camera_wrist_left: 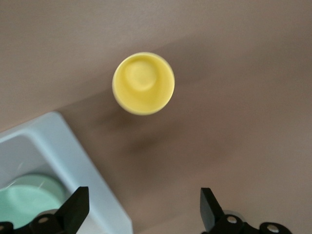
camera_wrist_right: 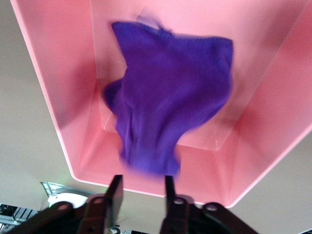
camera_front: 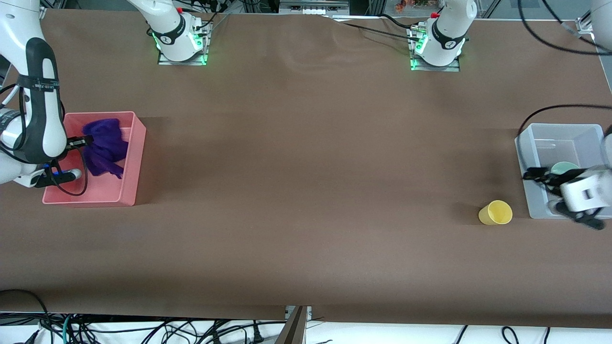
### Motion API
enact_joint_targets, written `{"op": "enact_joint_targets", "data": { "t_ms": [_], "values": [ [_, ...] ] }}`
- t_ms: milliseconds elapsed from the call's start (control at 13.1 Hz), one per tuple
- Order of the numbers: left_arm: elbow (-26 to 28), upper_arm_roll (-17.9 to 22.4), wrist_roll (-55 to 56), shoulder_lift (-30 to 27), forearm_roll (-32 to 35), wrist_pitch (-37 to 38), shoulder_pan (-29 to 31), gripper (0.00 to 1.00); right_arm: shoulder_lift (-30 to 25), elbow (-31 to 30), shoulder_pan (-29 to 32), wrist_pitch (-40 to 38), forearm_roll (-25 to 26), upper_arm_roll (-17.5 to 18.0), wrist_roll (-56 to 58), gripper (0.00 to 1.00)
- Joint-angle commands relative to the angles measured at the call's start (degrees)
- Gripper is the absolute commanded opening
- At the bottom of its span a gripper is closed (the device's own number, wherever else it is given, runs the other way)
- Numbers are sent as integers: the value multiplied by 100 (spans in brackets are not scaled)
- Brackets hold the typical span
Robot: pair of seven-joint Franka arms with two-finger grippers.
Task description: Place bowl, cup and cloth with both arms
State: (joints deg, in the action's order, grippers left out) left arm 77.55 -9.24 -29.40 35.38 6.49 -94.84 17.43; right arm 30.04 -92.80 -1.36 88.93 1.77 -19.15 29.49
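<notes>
The yellow cup will come to rest tilted against the bowl's rim when the robot lowers the cup into the mint-green bowl, because the bowl sits open and is wider than the cup.
The purple cloth is falling into the pink bin at the right arm's end of the table. My right gripper is over that bin, open, with the cloth just under its fingertips. The mint-green bowl sits inside the clear bin at the left arm's end. My left gripper is open and empty over that bin's edge. The yellow cup stands upright on the table beside the clear bin, and also shows in the left wrist view.
Both arm bases with green lights stand along the table's edge farthest from the front camera. Black cables loop from each wrist over the bins. The brown table top stretches between the two bins.
</notes>
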Motion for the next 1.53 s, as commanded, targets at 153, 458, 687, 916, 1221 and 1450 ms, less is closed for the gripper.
{"op": "enact_joint_targets", "data": {
  "t_ms": [153, 458, 687, 916, 1221, 1450],
  "values": [
    [885, 27, 171, 119, -77, -1762, 59, 87, -840, 778, -5, -673, 25, 400, -22, 100],
    [797, 27, 171, 337, -77, -2554, 77, 80, -1473, 1598, -14, -1220, 376, 1227, 5, 100],
    [779, 27, 197, 610, -103, -2838, 85, 38, -2159, 1589, -14, -1020, 342, 1273, -48, 100],
    [806, 27, 277, 672, -279, -2829, 112, 0, -2310, 1554, -14, -868, 358, 1387, -48, 100],
    [719, 36, 181, 428, -271, -2349, 234, 0, -2520, 1457, -14, -1271, 289, 1632, -1240, 100],
    [280, 80, -117, -170, -165, -848, 472, 0, -2591, 1440, -14, -1721, 236, 1651, -1226, 100]
  ]
}}
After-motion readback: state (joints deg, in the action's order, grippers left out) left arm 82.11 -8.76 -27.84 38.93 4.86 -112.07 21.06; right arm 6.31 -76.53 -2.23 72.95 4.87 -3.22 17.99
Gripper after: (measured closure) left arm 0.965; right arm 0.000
